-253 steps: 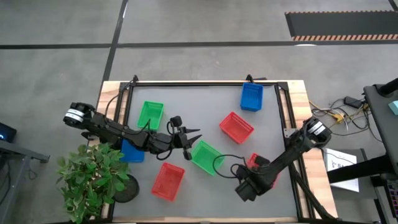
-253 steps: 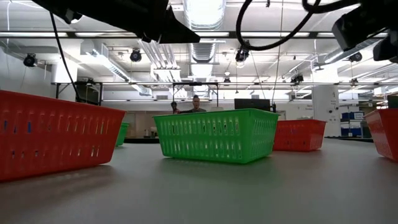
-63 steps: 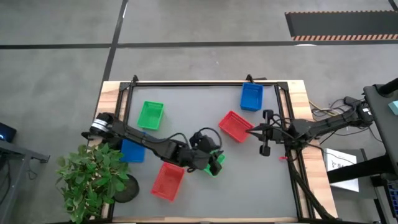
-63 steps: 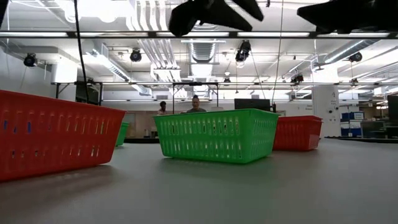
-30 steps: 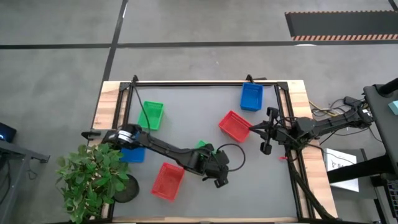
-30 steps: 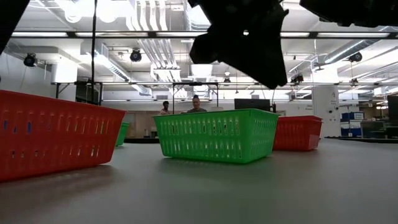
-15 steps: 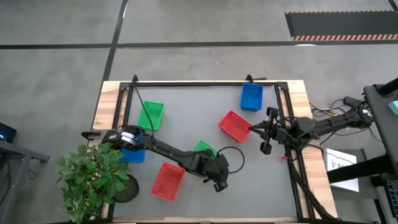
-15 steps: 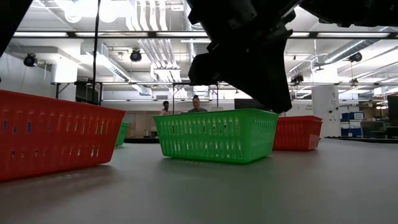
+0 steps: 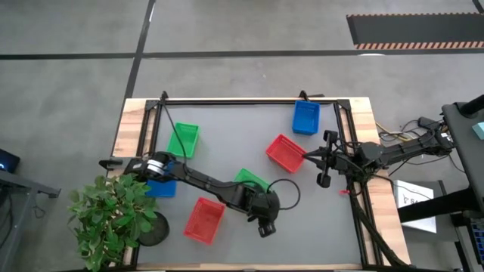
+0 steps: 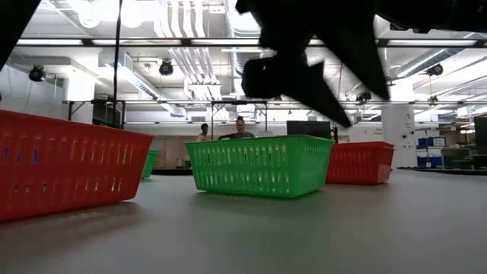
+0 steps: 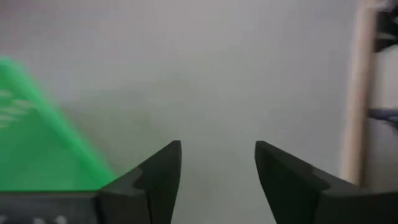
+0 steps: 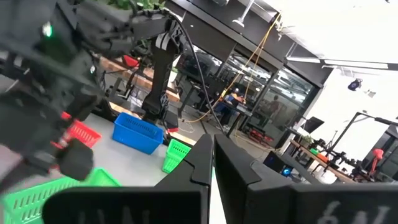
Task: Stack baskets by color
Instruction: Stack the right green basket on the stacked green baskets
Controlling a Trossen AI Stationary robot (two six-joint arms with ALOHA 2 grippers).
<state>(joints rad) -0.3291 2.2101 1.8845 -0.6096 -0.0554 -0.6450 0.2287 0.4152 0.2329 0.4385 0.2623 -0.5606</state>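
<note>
The middle green basket's rim (image 11: 59,125) is outside the left gripper's open fingers, so the robot should move over and get those fingers on both sides of that basket's rim before it closes them and lifts.
Six baskets stand on their bottoms on the grey table: green (image 9: 184,140) and blue (image 9: 159,186) at the left, red (image 9: 204,220) near the front, green (image 9: 249,181) in the middle, red (image 9: 286,153) and blue (image 9: 306,117) to the right. My left gripper (image 9: 263,227) hangs open just on the near side of the middle green basket (image 11: 37,149), with nothing between its fingers (image 11: 217,168). In the low view it (image 10: 365,106) is above that basket (image 10: 259,164). My right gripper (image 9: 321,162) is shut, in the air at the table's right edge beside the red basket.
A potted plant (image 9: 113,215) stands at the table's near left corner. A black frame (image 9: 249,100) runs along the far and side edges. Bare table lies near the front right (image 9: 318,234). People show in the room behind (image 10: 240,128).
My left gripper has tipped and turned over the near side of the middle green basket, and in the low view its fingers have spread apart. The green basket has turned a little on the table. My right arm has risen and moved toward the far side.
</note>
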